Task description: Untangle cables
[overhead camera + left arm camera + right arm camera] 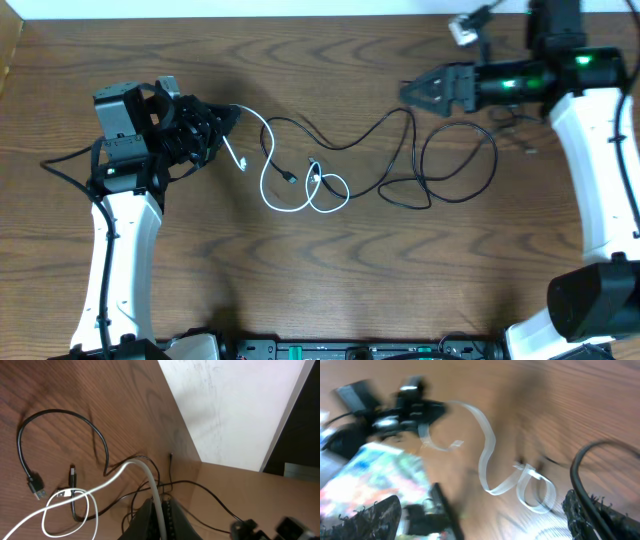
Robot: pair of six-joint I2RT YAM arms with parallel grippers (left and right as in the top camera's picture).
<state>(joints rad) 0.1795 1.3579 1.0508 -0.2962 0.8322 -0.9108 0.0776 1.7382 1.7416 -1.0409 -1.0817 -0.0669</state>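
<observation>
The white cable's loop lies across the black cable's plug end (316, 177), so my right gripper should grab the white cable (266, 165) close to my left gripper and pull it clear.
The white cable (268, 186) runs from my left gripper (228, 118) to the table's middle, where it ends in two small loops. My left gripper (160, 516) is shut on the white cable (85, 492). The black cable (440, 165) crosses these loops and snakes right into a large loop; its plug ends (36, 487) lie by the white loops. My right gripper (408, 92) hovers just above the black cable's high bend. In the blurred right wrist view its fingers (480, 510) are wide apart and empty. The white cable (487, 455) lies ahead and a black cable (577, 462) curves by the right finger.
The table's back edge meets a white wall (235, 405). A small white and black object (462, 28) sits at the back right. Part of the black cable lies under the right arm. The left arm (395, 405) shows in the right wrist view.
</observation>
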